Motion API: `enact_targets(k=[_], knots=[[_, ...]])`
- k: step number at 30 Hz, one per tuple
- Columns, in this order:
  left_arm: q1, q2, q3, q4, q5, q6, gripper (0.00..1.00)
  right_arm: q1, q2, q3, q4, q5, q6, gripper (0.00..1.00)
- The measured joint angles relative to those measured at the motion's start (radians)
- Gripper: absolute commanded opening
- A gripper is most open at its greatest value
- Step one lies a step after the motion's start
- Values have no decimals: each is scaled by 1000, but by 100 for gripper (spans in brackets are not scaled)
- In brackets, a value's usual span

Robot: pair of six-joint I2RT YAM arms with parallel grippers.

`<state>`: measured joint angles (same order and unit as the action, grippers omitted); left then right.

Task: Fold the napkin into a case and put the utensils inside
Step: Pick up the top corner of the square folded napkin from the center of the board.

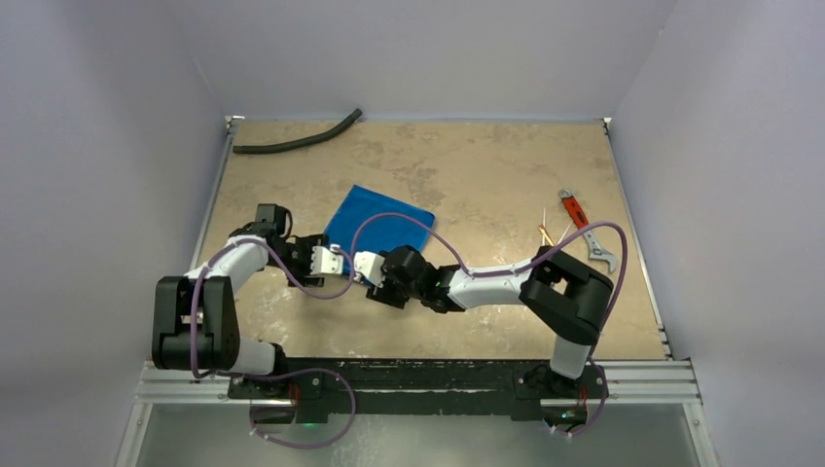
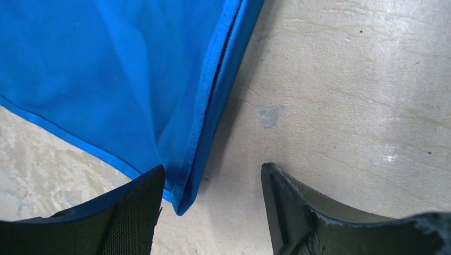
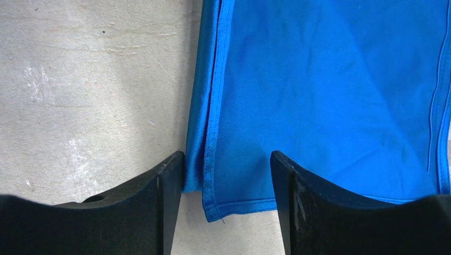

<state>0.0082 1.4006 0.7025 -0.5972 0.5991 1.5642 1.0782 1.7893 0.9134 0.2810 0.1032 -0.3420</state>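
The blue napkin (image 1: 373,211) has soft ripples beside the napkin's doubled near edge (image 2: 214,93), so it will hang limp with its layers together when I lift that edge.
The blue napkin (image 1: 379,222) lies flat on the table as a tilted rectangle, two layers showing along its near edge. Both grippers are at its near edge, one at each corner. My left gripper (image 1: 336,258) (image 2: 213,186) is open; a napkin (image 2: 117,79) corner pokes in beside its left finger (image 2: 133,212). My right gripper (image 1: 362,265) (image 3: 227,180) is open too, its fingers straddling the hemmed corner of the napkin (image 3: 330,95) without pinching it. The thin utensils (image 1: 550,233) lie at the right, partly behind the right arm.
A red-handled grey wrench (image 1: 584,226) lies just right of the utensils. A black curved hose (image 1: 297,136) rests at the back left edge. Walls enclose the table (image 1: 486,175) on three sides.
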Motion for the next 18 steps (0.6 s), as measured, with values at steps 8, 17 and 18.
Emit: enact_targets(k=[8, 17, 18], knots=[[-30, 47, 10, 57, -14, 27, 63, -15, 16, 22, -27, -46, 29, 37], [-52, 50, -17, 176, -31, 122, 63, -37, 16, 23, -45, -97, 55, 16], [-55, 47, -24, 191, -33, 138, 63, -42, 16, 23, -46, -99, 56, 16]])
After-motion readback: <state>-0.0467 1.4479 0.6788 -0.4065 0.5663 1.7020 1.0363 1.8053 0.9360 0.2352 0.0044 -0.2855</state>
